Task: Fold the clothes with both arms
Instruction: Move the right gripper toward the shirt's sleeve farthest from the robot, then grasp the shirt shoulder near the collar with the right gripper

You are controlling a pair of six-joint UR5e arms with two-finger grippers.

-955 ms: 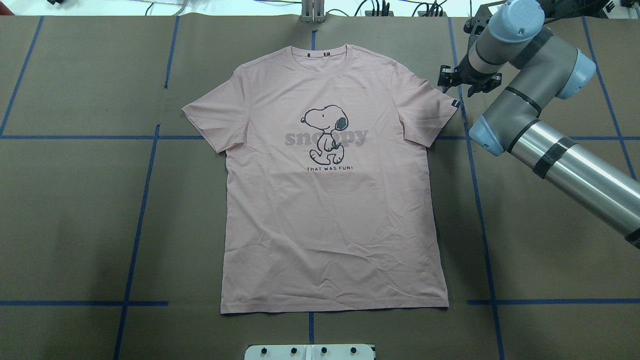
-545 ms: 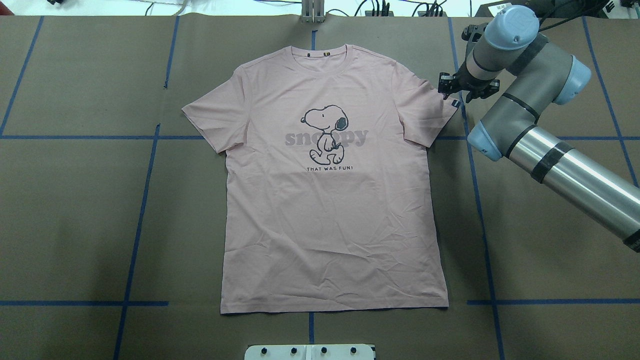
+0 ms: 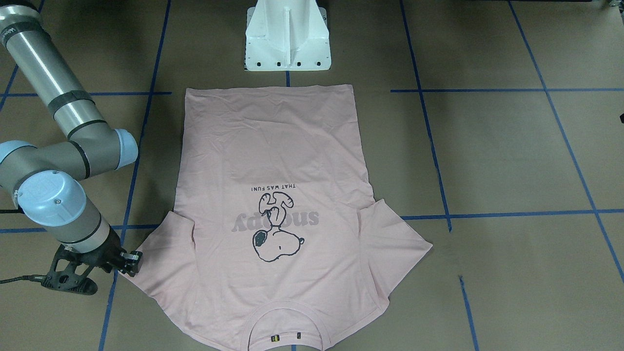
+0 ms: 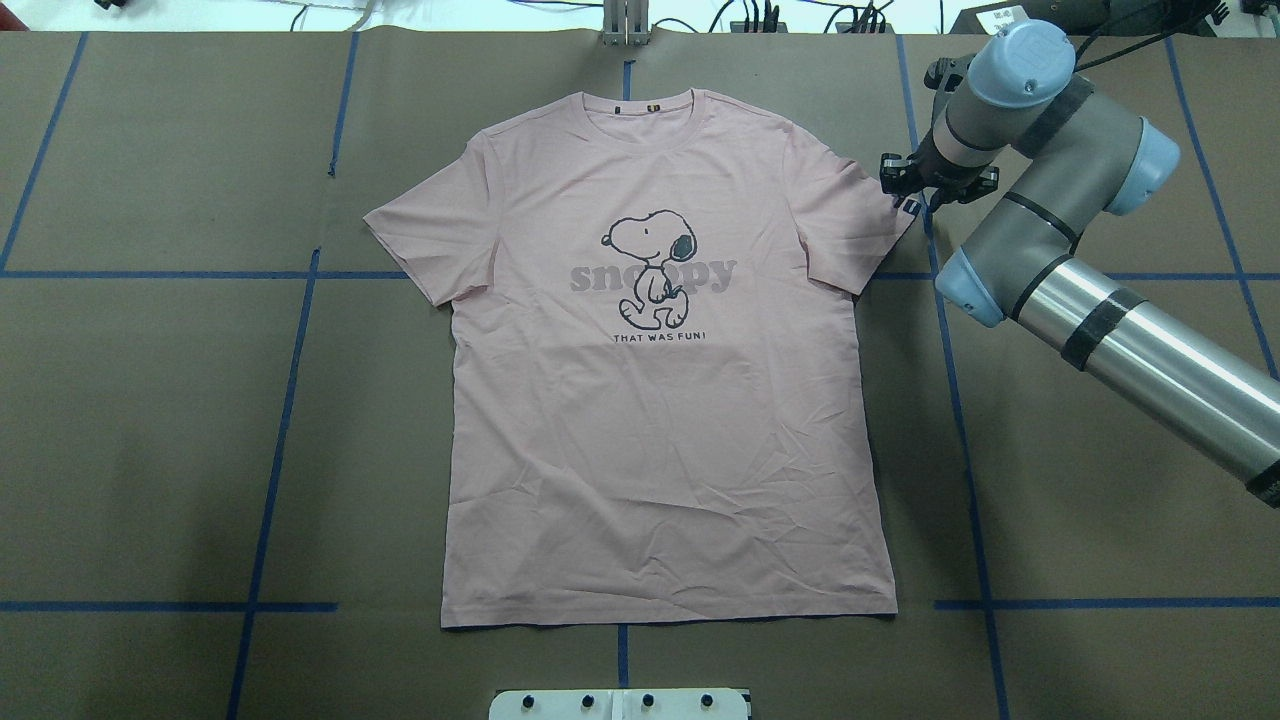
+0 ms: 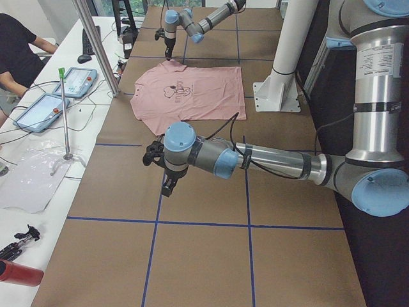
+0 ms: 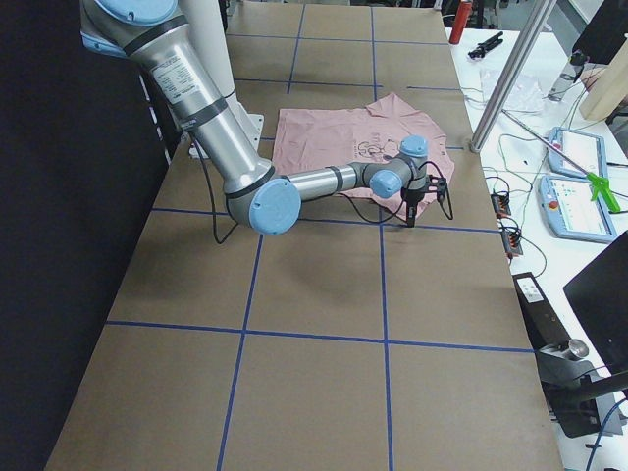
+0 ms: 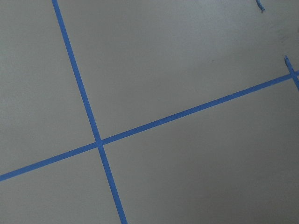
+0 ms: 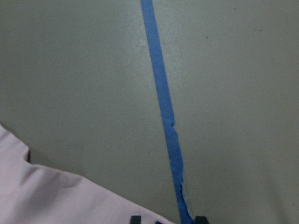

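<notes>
The sleeve point(image 3: 166, 251) sticks out flat past the T-shirt's side point(image 3: 177, 196), so it will fold over alone and stay down when the robot carries the sleeve's end inward.
The pale pink T-shirt point(image 4: 660, 420) lies flat and face up on the brown table, collar at the far side; it also shows in the front-facing view point(image 3: 273, 146). My right gripper point(image 4: 915, 195) is low at the tip of the sleeve with the black tag point(image 4: 910, 207). In the right wrist view its two dark fingertips point(image 8: 134, 219) stand apart, so it is open, with the sleeve edge point(image 8: 56, 196) at the left one. My left gripper point(image 5: 167, 185) shows only in the exterior left view, well away from the shirt; I cannot tell whether it is open.
The white pedestal base point(image 3: 287, 39) stands at the shirt's hem side. Blue tape lines point(image 7: 98, 141) grid the brown paper. An operator point(image 5: 19, 51) and teach pendants point(image 5: 77, 80) are at a side table past the table's far edge.
My right gripper has dropped and moved in from beside the sleeve to its tagged tip. The shirt has not moved.
</notes>
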